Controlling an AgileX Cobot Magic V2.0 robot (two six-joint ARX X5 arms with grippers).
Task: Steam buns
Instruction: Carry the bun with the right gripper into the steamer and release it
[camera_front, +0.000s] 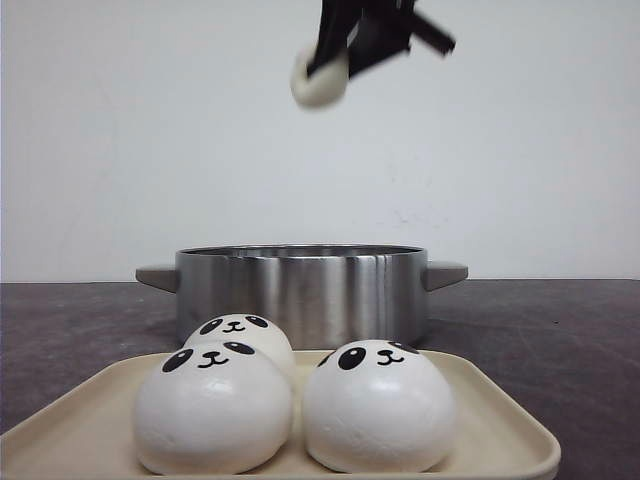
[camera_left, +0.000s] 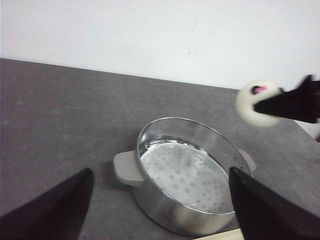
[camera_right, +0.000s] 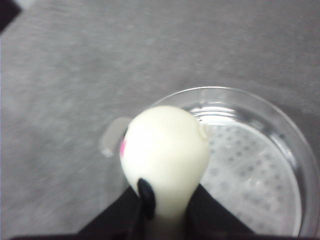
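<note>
I keep lowering the bun (camera_front: 318, 84) with my right gripper until it reaches the pot's perforated bottom (camera_left: 189, 177), then let go. The bun is above the open pot and that bottom is clear.
Three white panda-face buns (camera_front: 375, 405) (camera_front: 212, 405) (camera_front: 240, 335) sit on a cream tray (camera_front: 500, 440) at the front. My right gripper (camera_front: 335, 60) is shut on a fourth bun (camera_front: 318, 80) and holds it squeezed, high above the steel steamer pot (camera_front: 300, 290). That bun fills the right wrist view (camera_right: 165, 150), over the pot's perforated floor (camera_right: 255, 185). It also shows in the left wrist view (camera_left: 257, 102). My left gripper (camera_left: 160, 200) is open and empty, off to the near left of the pot (camera_left: 187, 175).
The pot has two grey side handles (camera_front: 155, 275) (camera_front: 445, 272) and stands behind the tray on a dark grey table (camera_front: 70, 330). A white wall is at the back. The pot holds no bun.
</note>
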